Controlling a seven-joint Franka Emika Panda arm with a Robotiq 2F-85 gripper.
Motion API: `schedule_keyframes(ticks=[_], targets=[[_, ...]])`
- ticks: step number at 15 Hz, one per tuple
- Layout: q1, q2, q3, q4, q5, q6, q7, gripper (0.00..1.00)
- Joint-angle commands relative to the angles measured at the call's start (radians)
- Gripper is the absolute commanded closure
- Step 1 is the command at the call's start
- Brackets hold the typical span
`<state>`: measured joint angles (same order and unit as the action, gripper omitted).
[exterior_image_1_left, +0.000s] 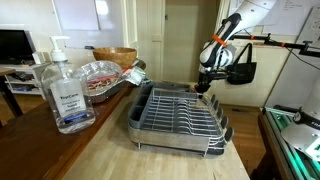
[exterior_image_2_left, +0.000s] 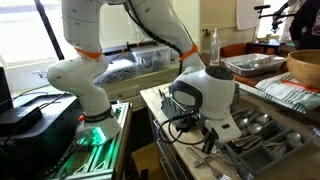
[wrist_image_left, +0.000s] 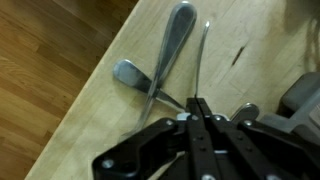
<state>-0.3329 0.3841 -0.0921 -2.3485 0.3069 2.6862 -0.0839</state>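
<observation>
The metal utensil's handle is tilted on its edge in my gripper. My gripper should open, let the handle come to lie flat, and take hold of the utensil's neck before it lifts.
In the wrist view my gripper is shut, its two black fingers pressed together over cutlery lying on a wooden counter. A thin metal utensil runs straight into the seam between the fingertips and appears clamped there. Two utensils cross just to its left, a long one and a shorter one. Another utensil's handle end peeks out on the right. In exterior view 1 the gripper is low at the counter's far end, behind the dish rack; in exterior view 2 it is low at the near end, beside the cutlery tray.
A hand sanitiser bottle, a foil tray and a wooden bowl stand on the counter. The counter edge drops to wood floor on the left of the wrist view. The cutlery tray's corner is close on the right.
</observation>
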Motion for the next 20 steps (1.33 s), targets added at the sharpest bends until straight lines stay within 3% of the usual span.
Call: schedule_keyframes(ticks=[1, 3, 7, 15, 20], targets=[[0.007, 0.011, -0.009, 0.010, -0.010, -0.037, -0.004, 0.99], [0.005, 0.019, -0.007, 0.013, -0.008, -0.031, -0.009, 0.99], [0.001, 0.030, -0.003, 0.017, -0.003, -0.026, -0.017, 0.88], [-0.003, 0.056, -0.002, 0.030, -0.004, -0.023, -0.025, 0.88], [-0.001, 0.065, -0.003, 0.038, -0.008, -0.024, -0.023, 0.45]])
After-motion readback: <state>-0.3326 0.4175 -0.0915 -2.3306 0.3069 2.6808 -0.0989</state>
